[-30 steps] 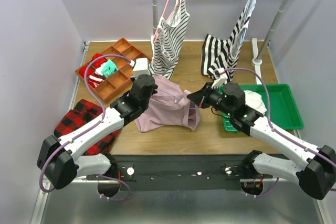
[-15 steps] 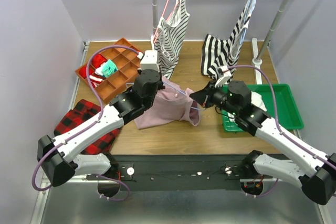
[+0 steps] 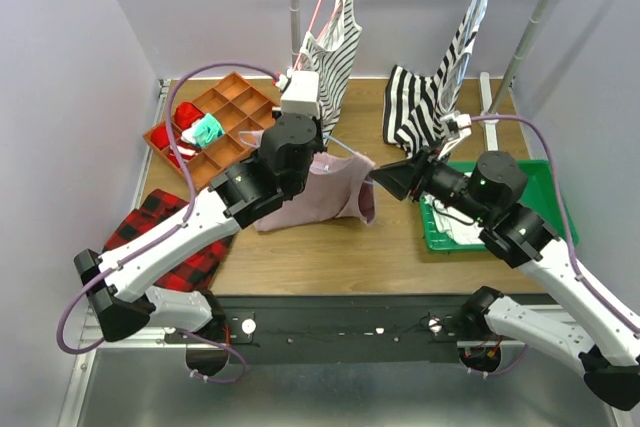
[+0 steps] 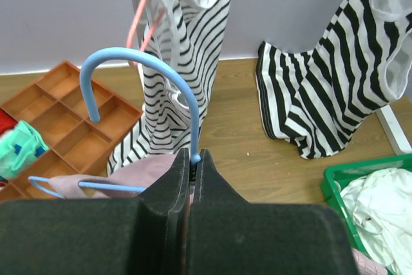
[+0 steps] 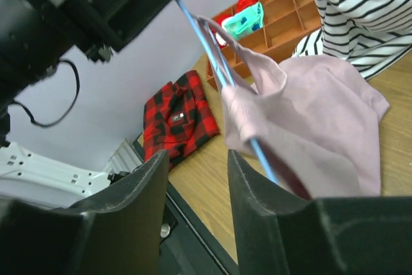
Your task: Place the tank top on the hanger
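Note:
My left gripper should bring the hanger over so that my right gripper can take it, because the hanger's loose end lies short of my open right gripper.
The pale blue wire hanger (image 4: 138, 59) is upright, hook at the top, and my left gripper (image 4: 193, 154) is shut on its neck. The mauve-pink tank top (image 3: 325, 192) hangs from the hanger over the middle of the table, its lower part resting on the wood. In the right wrist view the blue wire of the hanger (image 5: 212, 56) runs through the tank top (image 5: 322, 114), with fabric draped over one shoulder. My right gripper (image 3: 385, 179) sits just right of the tank top's edge. This right gripper (image 5: 198, 156) is open, with nothing between its fingers.
An orange compartment tray (image 3: 225, 117) sits at the back left and a red plaid garment (image 3: 160, 232) at the front left. A green tray (image 3: 545, 197) on the right holds a white garment (image 3: 450, 232). Striped tops (image 3: 325, 67) (image 3: 440, 97) hang from the rack behind.
My left gripper has lifted the hanger and tank top up and back. My right gripper has opened, let go of the tank top's edge and drawn back to the right.

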Available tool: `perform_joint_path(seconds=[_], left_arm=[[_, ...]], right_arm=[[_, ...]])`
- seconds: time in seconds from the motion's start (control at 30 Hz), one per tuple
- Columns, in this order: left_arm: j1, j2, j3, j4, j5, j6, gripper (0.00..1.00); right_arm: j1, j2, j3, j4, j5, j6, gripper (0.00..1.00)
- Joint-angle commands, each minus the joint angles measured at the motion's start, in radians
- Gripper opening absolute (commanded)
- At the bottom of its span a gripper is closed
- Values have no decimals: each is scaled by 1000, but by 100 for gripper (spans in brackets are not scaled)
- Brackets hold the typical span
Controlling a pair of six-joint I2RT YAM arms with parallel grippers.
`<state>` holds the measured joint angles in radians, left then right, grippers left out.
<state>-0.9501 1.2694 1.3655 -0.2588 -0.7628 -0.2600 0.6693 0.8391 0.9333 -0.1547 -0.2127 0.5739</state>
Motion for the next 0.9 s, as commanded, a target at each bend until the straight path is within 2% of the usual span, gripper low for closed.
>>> perform_joint_path(seconds=[0.0,0.07,0.13,0.2,0.27,0.3,0.4,0.53,0.63,0.7,0.8,0.83,0.87], left_arm=[[-30,24,208,-46,-64,142,0],[-53,59,288,-111,-49,185,0],[-78,105,461,-211,-59,273,0],[-140,188,637,-252,-131,358,0],[-189,260,739,-264,-197,497,0],[-232,281,826,-258,-245,545,0],[-295,341,947,-183,-309,721,0],[-392,372,968,-10,-349,902,0],[-397,378,949,-83,-310,840,0],[-392,351,861,-105,-281,788,0],[-342,295,772,-207,-147,587,0],[-319,282,746,-242,-101,470,0],[-293,250,712,-259,-51,435,0]], right_arm=[[4,-58,108,-144,82,-51,53],[4,-74,165,-192,186,-66,53],[4,-68,208,-213,249,-88,53],[4,-55,275,-217,297,-107,53],[4,-29,318,-200,309,-123,53],[4,-14,367,-197,312,-135,53],[4,41,470,-206,309,-157,53],[6,83,550,-204,283,-175,53],[4,94,570,-213,259,-183,53],[4,97,567,-230,228,-189,53],[4,88,509,-266,184,-198,54],[4,80,490,-278,173,-197,54],[4,68,474,-282,158,-203,54]])
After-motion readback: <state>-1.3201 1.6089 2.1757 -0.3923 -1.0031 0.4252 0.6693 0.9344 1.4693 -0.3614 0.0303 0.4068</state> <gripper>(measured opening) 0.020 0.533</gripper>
